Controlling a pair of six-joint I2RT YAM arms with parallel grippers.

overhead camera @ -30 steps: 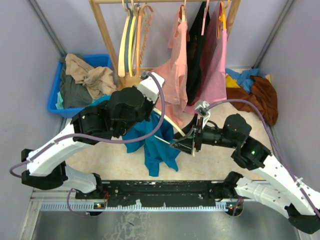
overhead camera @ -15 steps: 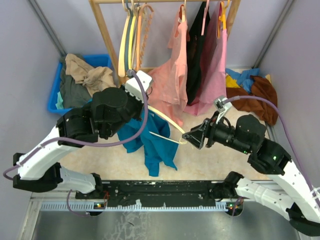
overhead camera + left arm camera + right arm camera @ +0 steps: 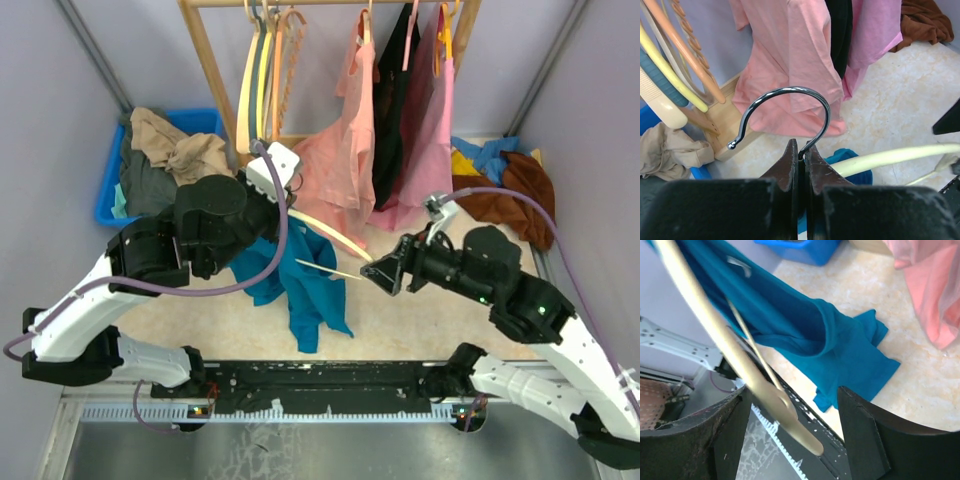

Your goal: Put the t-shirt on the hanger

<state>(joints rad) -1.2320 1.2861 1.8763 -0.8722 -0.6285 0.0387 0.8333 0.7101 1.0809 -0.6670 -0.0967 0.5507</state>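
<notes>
The teal t-shirt's open edge (image 3: 830,326) hangs down in a slack loop (image 3: 813,353). The t-shirt's edge will therefore reach over the hanger's loose end when I pull it.
My left gripper (image 3: 801,148) is shut on the base of the round metal hook (image 3: 790,92) of the pale cream hanger (image 3: 335,240) and holds it above the floor. One hanger arm (image 3: 890,157) runs right towards my right gripper (image 3: 378,272). The teal t-shirt (image 3: 305,285) hangs from the hanger's left part and trails on the floor; it also shows in the right wrist view (image 3: 830,340). My right gripper (image 3: 792,402) is open. The hanger's free end (image 3: 790,417) lies between its fingers, not clamped.
A wooden rack (image 3: 215,75) at the back carries spare hangers (image 3: 255,80), pink shirts (image 3: 345,160) and a black garment (image 3: 395,100). A blue bin (image 3: 115,190) of clothes stands at the left. A brown, yellow and blue clothes pile (image 3: 515,180) lies at the right.
My left arm has moved left with the hanger and shirt. My right arm has drawn back to the right, so its open jaws now sit at the hanger's free end.
</notes>
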